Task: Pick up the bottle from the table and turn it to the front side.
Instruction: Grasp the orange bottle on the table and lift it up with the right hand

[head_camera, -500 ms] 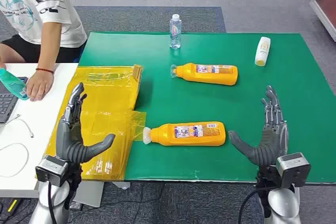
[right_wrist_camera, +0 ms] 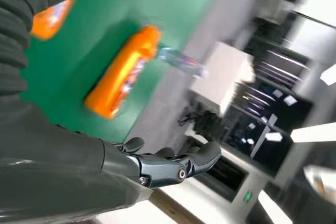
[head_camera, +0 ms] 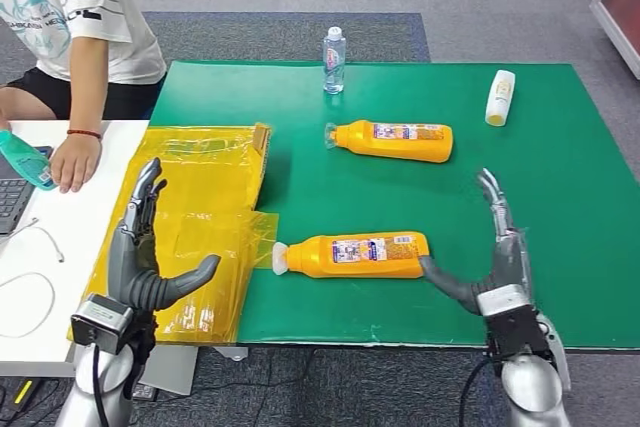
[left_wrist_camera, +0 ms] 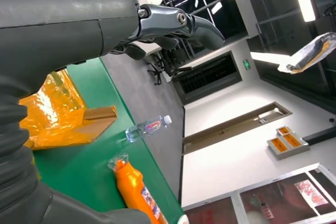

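Observation:
My gripper will make the front label, hidden underneath, show when it turns the bottle, because the near orange bottle's barcode panel [head_camera: 403, 241] faces up.
Two orange bottles lie on their sides on the green mat [head_camera: 528, 177]. The near bottle [head_camera: 355, 254] has its white cap pointing at the yellow bag, and the far bottle [head_camera: 396, 141] lies parallel behind it. My right hand [head_camera: 494, 257] is open high above the table, to the right of the near bottle, fingers raised. The right wrist view has the far bottle [right_wrist_camera: 123, 72] ahead of the open right hand [right_wrist_camera: 170, 163] and an edge of the near bottle [right_wrist_camera: 49, 22]. My left hand [head_camera: 143, 257] hovers open over the yellow bag [head_camera: 204, 197]. An orange bottle [left_wrist_camera: 134, 192] lies beyond the left hand [left_wrist_camera: 174, 22].
A small clear water bottle [head_camera: 333, 59] stands at the mat's far edge, and a white bottle [head_camera: 500, 97] lies at the far right. A person sits at the left, one hand [head_camera: 72, 162] on the white table [head_camera: 68, 247] beside a teal object [head_camera: 23, 159] and cables.
My right hand has moved left toward the near bottle's base and turned more edge-on, bringing its thumb in line with the base in the head view, still high above it. The left hand and the bottles have stayed put.

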Available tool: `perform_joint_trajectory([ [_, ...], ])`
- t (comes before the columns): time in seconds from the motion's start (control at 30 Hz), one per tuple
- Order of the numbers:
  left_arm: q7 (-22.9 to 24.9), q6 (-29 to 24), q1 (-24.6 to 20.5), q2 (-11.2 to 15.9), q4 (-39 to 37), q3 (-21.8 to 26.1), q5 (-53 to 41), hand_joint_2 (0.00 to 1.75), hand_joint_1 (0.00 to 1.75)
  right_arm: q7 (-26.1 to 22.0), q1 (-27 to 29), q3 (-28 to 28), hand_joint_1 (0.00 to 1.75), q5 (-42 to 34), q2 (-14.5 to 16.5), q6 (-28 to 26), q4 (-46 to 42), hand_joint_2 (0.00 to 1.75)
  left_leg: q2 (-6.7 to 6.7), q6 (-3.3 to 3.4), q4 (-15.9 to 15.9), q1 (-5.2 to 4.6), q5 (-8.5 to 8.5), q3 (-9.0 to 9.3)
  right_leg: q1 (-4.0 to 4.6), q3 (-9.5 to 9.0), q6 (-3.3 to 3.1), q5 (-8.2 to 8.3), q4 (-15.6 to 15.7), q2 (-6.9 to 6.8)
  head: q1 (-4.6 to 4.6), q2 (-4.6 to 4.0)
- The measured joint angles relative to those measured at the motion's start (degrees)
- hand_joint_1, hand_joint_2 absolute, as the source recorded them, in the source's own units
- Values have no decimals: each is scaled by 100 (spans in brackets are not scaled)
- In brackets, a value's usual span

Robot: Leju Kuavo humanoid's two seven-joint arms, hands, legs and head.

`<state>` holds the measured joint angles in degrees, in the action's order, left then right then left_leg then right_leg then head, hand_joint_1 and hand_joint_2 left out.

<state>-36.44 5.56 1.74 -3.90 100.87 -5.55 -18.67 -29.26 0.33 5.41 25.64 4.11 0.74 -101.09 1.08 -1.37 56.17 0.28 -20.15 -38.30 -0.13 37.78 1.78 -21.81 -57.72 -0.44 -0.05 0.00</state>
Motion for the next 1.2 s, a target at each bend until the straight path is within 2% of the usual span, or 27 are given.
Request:
perform_joint_trajectory([
  [0.07, 0, 4, -4, 4, -26, 1, 0, 175, 0, 196, -106, 193, 0, 925, -267, -96, 185, 175, 0, 1, 0, 0, 0, -1, 0, -1, 1, 0, 0, -1, 1, 0],
  [0.37, -96, 204, -113, 53, -213, -38, 91, 175, 0, 525, -796, 1051, 0, 1846, -1072, 24, 1001, 175, 0, 5, 0, 0, 4, 0, 0, -2, 3, 5, 0, -1, 0, 0],
  [0.53, -99, 516, -246, 126, -449, -139, 222, 175, 0, 738, -1292, 1595, 0, 2174, -1324, 138, 1583, 175, 0, 5, 0, 0, 10, 0, 0, -1, 3, 7, 0, 0, 1, 0],
  [0.67, -89, 645, -309, 186, -632, -205, 258, 175, 0, 795, -1585, 1921, 0, 2206, -1413, 142, 1969, 175, 0, 6, 0, 0, 13, -1, 0, -1, 5, 8, 0, 0, -1, 0],
  [0.77, -25, 1041, -385, 299, -795, -306, 404, 175, 0, 834, -1787, 2159, 0, 2189, -1469, 166, 2214, 175, 0, 6, 0, 0, 13, -1, 0, -1, 5, 8, -1, 0, 1, 0],
  [0.83, -25, 1452, -480, 480, -1027, -429, 511, 175, 0, 842, -1974, 2347, 0, 2123, -1500, 203, 2400, 175, 0, 4, 0, 0, 15, -1, 0, -1, 2, 10, -1, 0, 1, 0],
  [0.97, -266, 2169, -634, 1083, -1451, -765, 747, 175, 0, 784, -2408, 2716, 0, 1887, -1532, 303, 2778, 175, 1, -5, 0, 4, 21, 0, 4, 3, -9, 17, -3, 2, 0, 0],
  [1.1, -351, 2438, -657, 1752, -1455, -1132, 1189, 175, 0, 790, -2716, 3009, 0, 1682, -1577, 363, 3020, 175, 1, -7, 0, 6, 24, 0, 7, 5, -9, 17, -5, 1, -1, 0],
  [1.2, -371, 2523, -657, 2100, -1356, -1329, 1320, 175, 0, 818, -2833, 3149, 0, 1603, -1606, 393, 3112, 175, 0, -7, 0, 7, 24, -1, 7, 4, -10, 17, -5, 0, 0, 0],
])
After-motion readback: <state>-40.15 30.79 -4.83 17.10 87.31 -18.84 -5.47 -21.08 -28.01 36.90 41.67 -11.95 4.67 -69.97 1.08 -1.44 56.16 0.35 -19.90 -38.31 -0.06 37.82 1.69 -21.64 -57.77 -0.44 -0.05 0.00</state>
